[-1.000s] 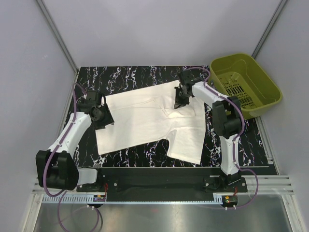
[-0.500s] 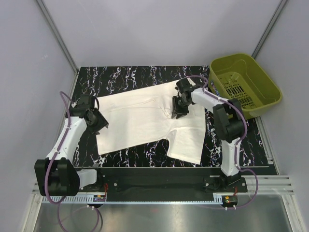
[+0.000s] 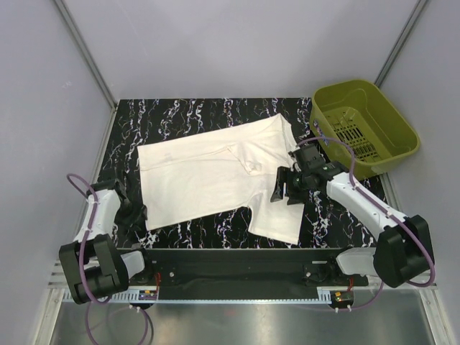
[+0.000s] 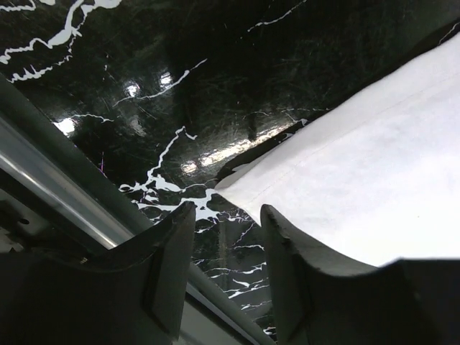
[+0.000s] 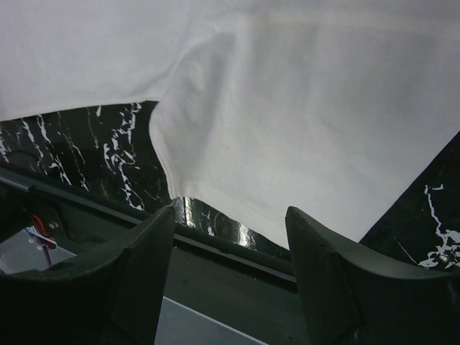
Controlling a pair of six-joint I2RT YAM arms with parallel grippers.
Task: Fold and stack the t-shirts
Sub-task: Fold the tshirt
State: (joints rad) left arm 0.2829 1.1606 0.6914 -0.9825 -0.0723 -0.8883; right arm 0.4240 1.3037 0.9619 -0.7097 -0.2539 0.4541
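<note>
My right gripper should keep going with its fingers open, since the white t-shirt's near edge (image 3: 273, 237) lies flat and free. It should move on toward that edge's outer corner (image 3: 297, 240) and close there.
One white t-shirt (image 3: 208, 176) lies spread flat on the black marbled table (image 3: 187, 115). My left gripper (image 3: 132, 215) sits low by the shirt's near left corner. In the left wrist view that gripper (image 4: 226, 215) is open with only table between its fingers, and the shirt's corner (image 4: 345, 180) lies just ahead and to the right. My right gripper (image 3: 284, 188) hovers over the right part of the shirt. Seen from the right wrist, this gripper (image 5: 230, 215) is wide open and holds nothing, with the shirt (image 5: 302, 108) below and ahead.
An olive-green basket (image 3: 388, 115) stands at the back right, on the table's corner. The table's near metal rail (image 4: 65, 194) runs close beside the left gripper. Grey walls enclose the table on three sides.
The right gripper opened, let go of the shirt near the collar and drew back toward the near right. The left arm pulled back to the near left corner. The shirt's right side now lies flatter.
</note>
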